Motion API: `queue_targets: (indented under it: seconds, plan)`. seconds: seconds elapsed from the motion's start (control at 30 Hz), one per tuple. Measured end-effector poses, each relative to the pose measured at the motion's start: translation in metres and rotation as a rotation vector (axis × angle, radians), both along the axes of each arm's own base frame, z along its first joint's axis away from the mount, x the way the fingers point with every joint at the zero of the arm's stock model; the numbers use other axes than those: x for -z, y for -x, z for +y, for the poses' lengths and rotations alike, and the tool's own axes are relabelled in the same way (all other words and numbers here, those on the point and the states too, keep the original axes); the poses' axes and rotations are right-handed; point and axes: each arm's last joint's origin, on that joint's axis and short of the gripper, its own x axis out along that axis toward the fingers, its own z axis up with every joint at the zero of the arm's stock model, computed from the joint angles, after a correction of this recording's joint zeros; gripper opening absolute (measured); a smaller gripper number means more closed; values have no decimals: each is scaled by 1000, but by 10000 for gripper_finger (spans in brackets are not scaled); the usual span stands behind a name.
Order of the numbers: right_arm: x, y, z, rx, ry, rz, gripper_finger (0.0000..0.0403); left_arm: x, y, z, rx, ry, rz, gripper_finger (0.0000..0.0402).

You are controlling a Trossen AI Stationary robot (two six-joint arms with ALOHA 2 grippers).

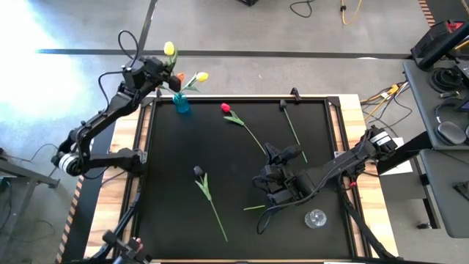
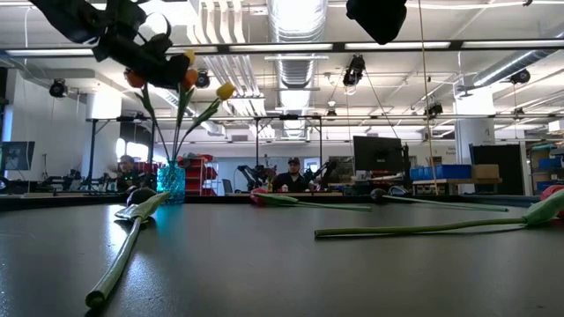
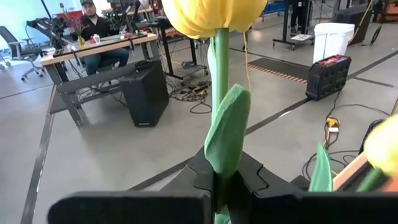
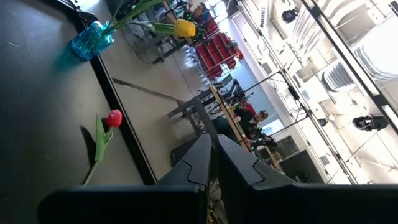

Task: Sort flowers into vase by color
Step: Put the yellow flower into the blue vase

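The yellow tulip (image 1: 169, 48) is upright, with its head up above the blue vase (image 1: 181, 103). I keep lowering the tulip's stem with my left gripper until the vase holds it, and then let go.
My left gripper (image 1: 161, 67) hovers over the table's far left corner, shut on a yellow tulip (image 3: 211, 14). Just below it stands a small blue vase (image 1: 181, 103) with a yellow flower (image 1: 201, 76) and orange ones (image 2: 189, 77). A red tulip (image 1: 226, 108) and two dark-headed tulips (image 1: 198, 171) (image 1: 282, 103) lie flat on the black mat. My right gripper (image 4: 211, 154) hangs shut above the mat's right half, nothing between its fingers. My left gripper pinches the yellow tulip's stem (image 3: 219, 163) between its two fingers, below the head, where a leaf (image 3: 227, 127) folds against it. The fingers come in about level, across the stem. The tulip stands upright, head above the fingers; its lower end is hidden by the gripper.
A clear glass vase (image 1: 315, 218) stands on the mat near the right front. A second red tulip (image 1: 253, 207) lies under my right arm, its green stem showing beside it. Wooden table borders (image 1: 121, 154) frame the mat. People sit at desks in the room beyond the far edge (image 3: 93, 25).
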Motion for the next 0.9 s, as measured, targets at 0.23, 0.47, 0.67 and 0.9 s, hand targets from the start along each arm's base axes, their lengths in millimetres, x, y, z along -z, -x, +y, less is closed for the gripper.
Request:
queue_targets:
  seconds: [0.23, 0.47, 0.67, 0.9]
  plan:
    - [0, 0, 0, 0, 0, 0, 18, 12, 5, -10, -2, -17, -20, 0]
    - [0, 0, 0, 0, -1, -1, 18, 21, 7, -13, -3, -6, -16, 0]
    - [0, 0, 0, 0, -1, -1, 18, 28, 7, -14, -4, 8, -14, 0]
    - [0, 0, 0, 0, -1, -1, 18, 34, 8, -15, -5, 12, -11, 1]
